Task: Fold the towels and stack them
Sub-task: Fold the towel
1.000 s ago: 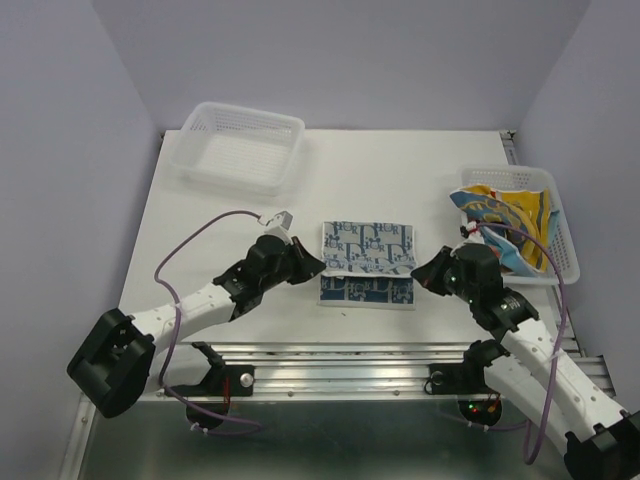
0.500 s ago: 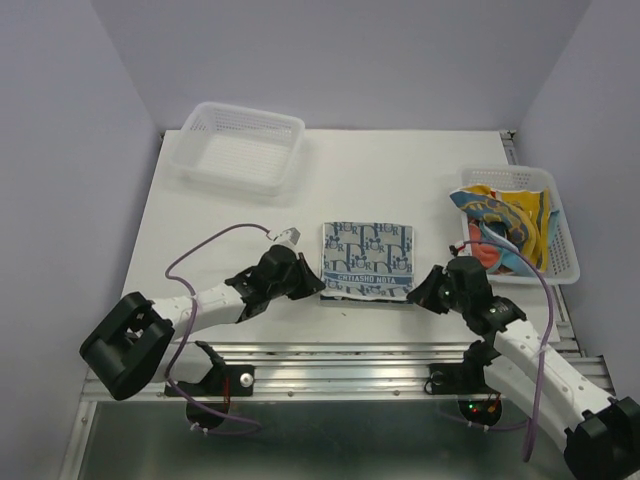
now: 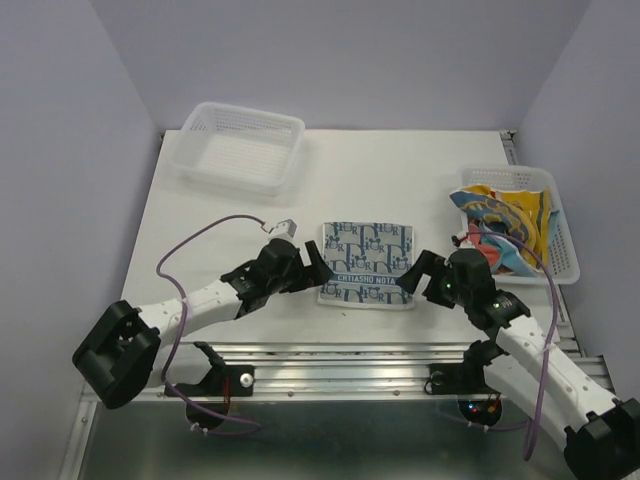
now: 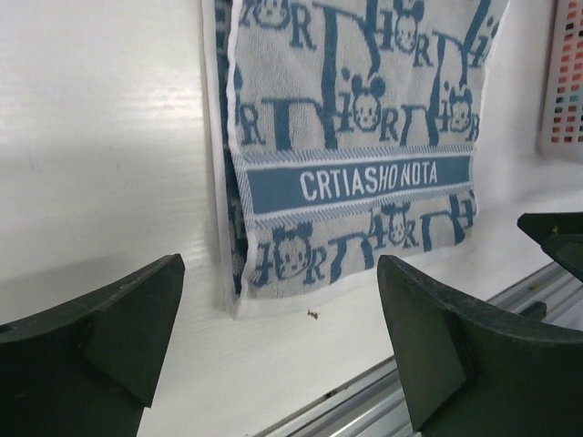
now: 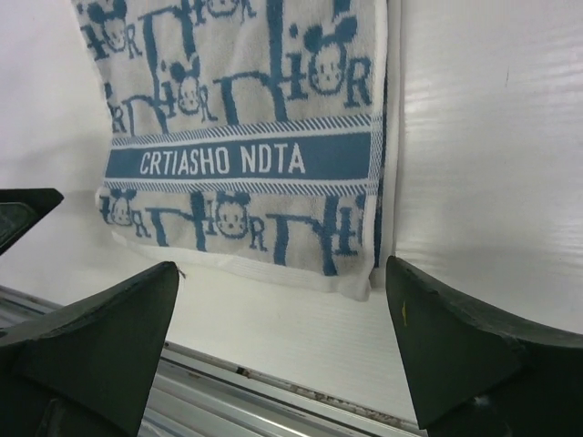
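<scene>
The blue-and-white towel's layered side edge point(image 4: 228, 173) is lying flat. The towel's layers point(image 3: 367, 264) should fold over as one when I bring the towel's far edge toward me.
A blue-and-white towel point(image 3: 367, 263) printed with mouse heads lies folded flat on the white table, near its front edge. My left gripper point(image 3: 319, 268) stands open just off the towel's left edge, nothing between its fingers. My right gripper point(image 3: 411, 273) stands open just off the right edge, also empty. In the left wrist view the towel point(image 4: 355, 137) lies ahead of my open left gripper point(image 4: 278, 314), its layered fold edge on the left. The right wrist view shows the towel point(image 5: 246, 127) beyond my open right gripper point(image 5: 282, 314). More towels point(image 3: 510, 225), yellow, navy and orange, are piled in the right basket.
A white mesh basket point(image 3: 240, 148) stands at the back left with nothing in it. A second white mesh basket point(image 3: 566, 250) at the right edge holds the crumpled towels. The metal rail point(image 3: 350, 355) runs along the table's near edge, close behind both grippers.
Both grippers went from shut on the towel's side edges to open and let it go. The towel's folded-over half now lies flat toward the near edge.
</scene>
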